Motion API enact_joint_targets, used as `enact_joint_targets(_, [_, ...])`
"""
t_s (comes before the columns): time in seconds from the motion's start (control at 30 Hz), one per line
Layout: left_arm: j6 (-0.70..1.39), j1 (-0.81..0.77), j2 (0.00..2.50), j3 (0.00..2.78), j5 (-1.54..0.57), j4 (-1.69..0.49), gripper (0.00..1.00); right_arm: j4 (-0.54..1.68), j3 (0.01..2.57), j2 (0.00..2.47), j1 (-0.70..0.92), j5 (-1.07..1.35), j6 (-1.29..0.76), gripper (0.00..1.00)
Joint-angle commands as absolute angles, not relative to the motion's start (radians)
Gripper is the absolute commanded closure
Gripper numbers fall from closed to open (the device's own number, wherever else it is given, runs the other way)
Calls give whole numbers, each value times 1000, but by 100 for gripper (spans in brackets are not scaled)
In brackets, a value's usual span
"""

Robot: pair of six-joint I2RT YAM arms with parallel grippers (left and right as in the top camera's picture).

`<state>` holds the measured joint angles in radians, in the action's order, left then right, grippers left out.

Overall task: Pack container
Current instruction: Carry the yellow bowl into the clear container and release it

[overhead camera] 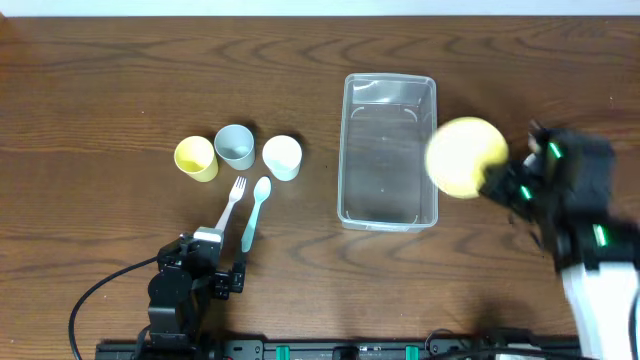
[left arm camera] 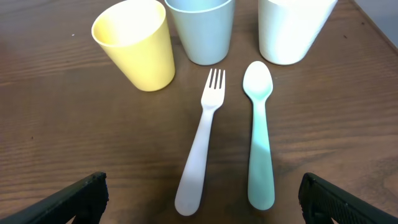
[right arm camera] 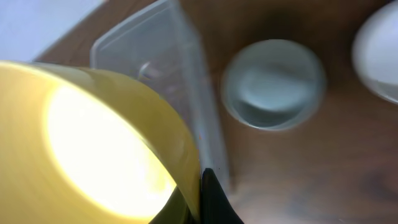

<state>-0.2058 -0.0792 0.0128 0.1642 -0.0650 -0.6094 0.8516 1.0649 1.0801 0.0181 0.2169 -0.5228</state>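
My right gripper should go on carrying the yellow bowl [overhead camera: 464, 157], hanging by its rim, to the container's far end [overhead camera: 384, 118] until it's inside, because that end is empty.
The clear plastic container [overhead camera: 388, 150] stands empty at the table's middle; it also shows in the right wrist view [right arm camera: 155, 43]. My right gripper [overhead camera: 492, 180] is shut on the rim of a yellow bowl [overhead camera: 465, 157] and holds it tilted in the air at the container's right edge. In the right wrist view the yellow bowl [right arm camera: 93, 137] fills the left side, with my finger [right arm camera: 204, 199] pinching its rim. My left gripper [overhead camera: 218, 255] is open and empty, just in front of the handles of a white fork [left arm camera: 200, 152] and a teal spoon [left arm camera: 259, 134].
A yellow cup [overhead camera: 196, 157], a grey-blue cup [overhead camera: 235, 146] and a white cup [overhead camera: 282, 156] stand in a row left of the container, behind the fork [overhead camera: 231, 201] and spoon [overhead camera: 255, 210]. A grey-blue bowl [right arm camera: 273, 84] and a white bowl [right arm camera: 378, 50] sit beside the container.
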Motion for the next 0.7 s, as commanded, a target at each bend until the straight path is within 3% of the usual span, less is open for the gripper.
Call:
enact_joint_targets(0.0, [-200, -73, 6, 155, -71, -608, 2, 886, 1279, 1341, 110, 169, -455, 99])
enact_joint_targets(0.27, [-200, -73, 6, 155, -72, -608, 2, 1031, 1736, 1893, 135, 199, -436, 99])
enact_joint_targets(0.63, [-200, -73, 6, 155, -71, -608, 2, 950, 1787, 2162, 224, 162, -446, 99])
enact_joint_targets(0.67, [-200, -73, 6, 155, -71, -608, 2, 944, 1787, 2162, 225, 137, -448, 94])
